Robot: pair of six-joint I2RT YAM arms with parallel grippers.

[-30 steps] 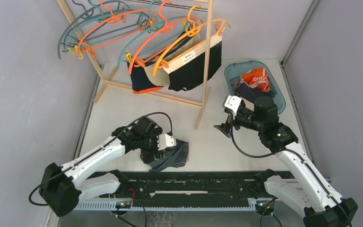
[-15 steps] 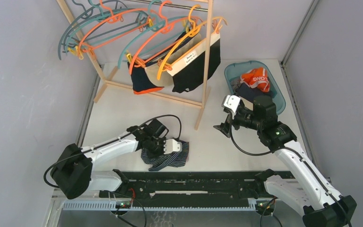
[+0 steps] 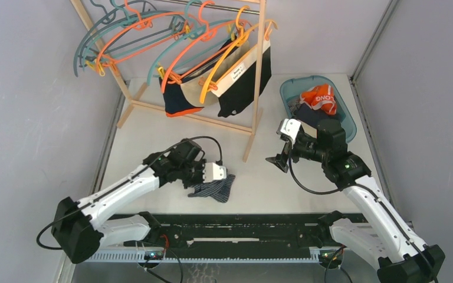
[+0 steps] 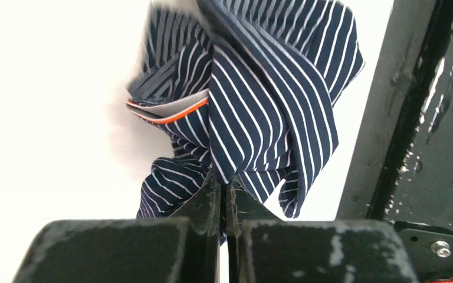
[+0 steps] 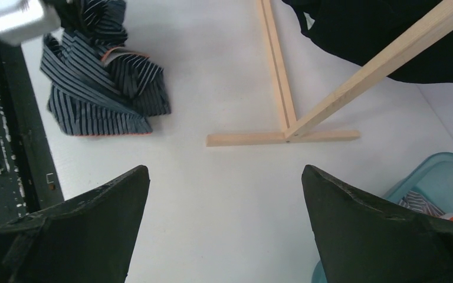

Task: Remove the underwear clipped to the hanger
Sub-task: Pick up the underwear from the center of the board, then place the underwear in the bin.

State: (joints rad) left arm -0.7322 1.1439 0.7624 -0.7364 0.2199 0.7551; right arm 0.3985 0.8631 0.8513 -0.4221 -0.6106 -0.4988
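Observation:
Next, my right gripper takes over the navy striped underwear point(image 3: 219, 190) and brings it to the teal basket point(image 3: 317, 101), because the underwear in my left gripper is far from there.
The navy striped underwear point(image 3: 217, 190) point(image 4: 271, 88) point(image 5: 97, 88) lies bunched on the white table near the front rail. My left gripper point(image 3: 203, 181) point(image 4: 225, 180) is shut on a fold of it, with cloth pinched between the fingertips. More underwear hangs clipped to hangers on the wooden rack: a navy pair with orange trim point(image 3: 177, 101), a beige pair point(image 3: 211, 93) and a black pair with a white waistband point(image 3: 243, 79). My right gripper point(image 3: 276, 159) point(image 5: 224, 171) stands wide open with nothing in it, beside the rack's right foot point(image 5: 283, 138).
A teal basket point(image 3: 288, 89) point(image 5: 416, 177) at the back right holds an orange garment point(image 3: 320, 97) and dark cloth. Several bare teal and orange hangers point(image 3: 112, 41) hang on the rack's left. The black front rail point(image 3: 236, 227) runs just in front of the striped pair.
My left gripper has shut on the striped underwear and bunched it up, drawing it slightly away from the rail. The black pair on its hanger has swung. The right arm holds still.

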